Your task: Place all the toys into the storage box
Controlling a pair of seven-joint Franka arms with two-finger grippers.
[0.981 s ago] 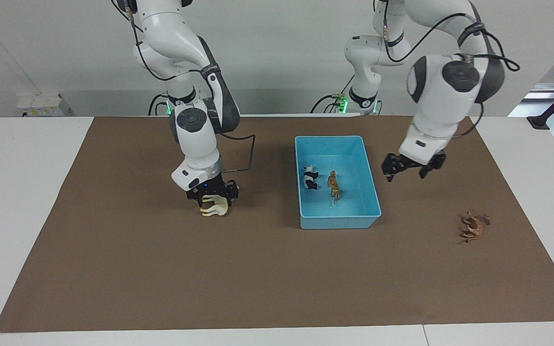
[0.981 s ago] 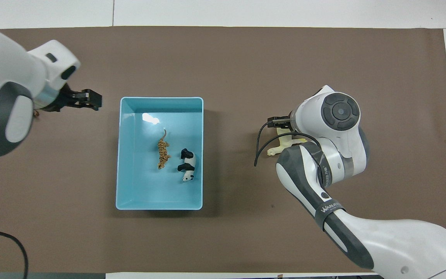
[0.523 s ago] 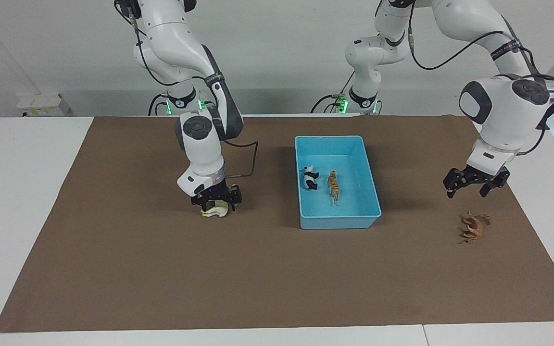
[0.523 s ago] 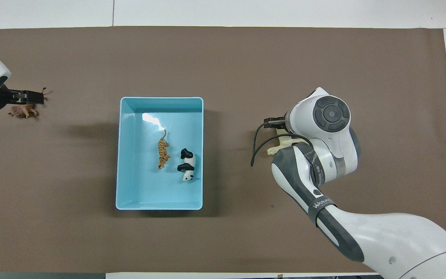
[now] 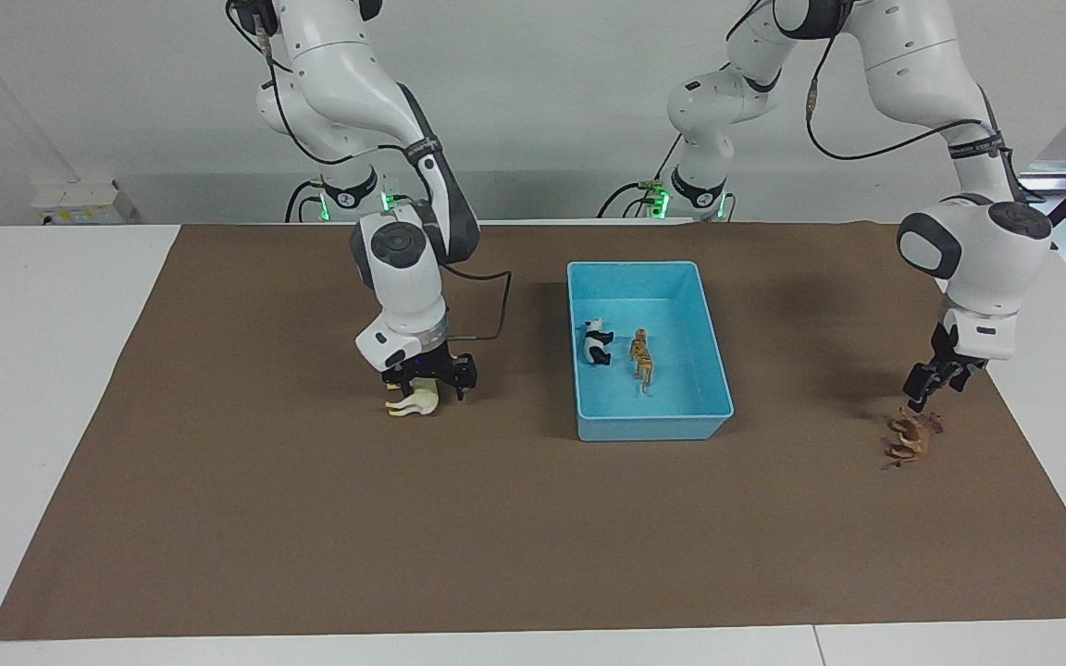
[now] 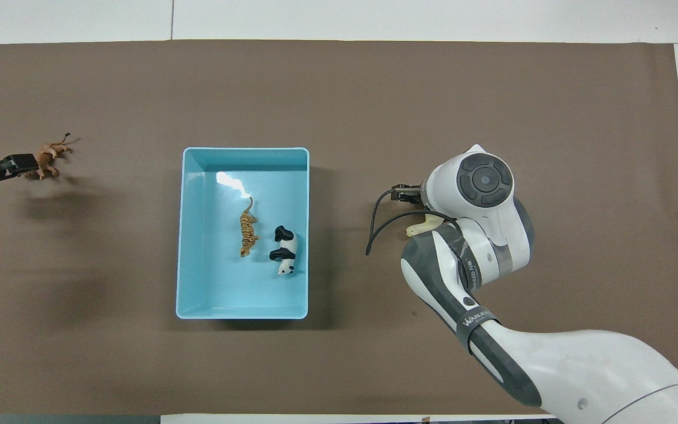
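Observation:
The left gripper's narrow fingers are over one end of the brown lion (image 6: 40, 172), so they should move left and turn to go on both sides of its body (image 6: 49, 155).
The light blue storage box (image 5: 653, 429) lies mid-table and holds the panda (image 5: 596, 343) and the tiger (image 5: 642, 359), both lying on their sides. The cream-white horse (image 5: 413, 402) lies on the brown mat toward the right arm's end. My right gripper (image 5: 429, 388) is open and low around it. In the overhead view the right wrist hides most of the horse (image 6: 416, 229). The brown lion (image 5: 910, 437) lies toward the left arm's end. My left gripper (image 5: 920, 393) hangs just above it, and its tips meet the lion (image 6: 52, 154) in the overhead view.
A brown mat (image 5: 496, 536) covers the white table. The box (image 6: 181, 235) sits between the two arms. The right arm's black cable (image 6: 377, 221) loops out toward the box.
My left arm swung from beside the box out to the lion and dropped close above it. My right gripper lowered around the horse and shifted slightly toward the box. The horse has not moved.

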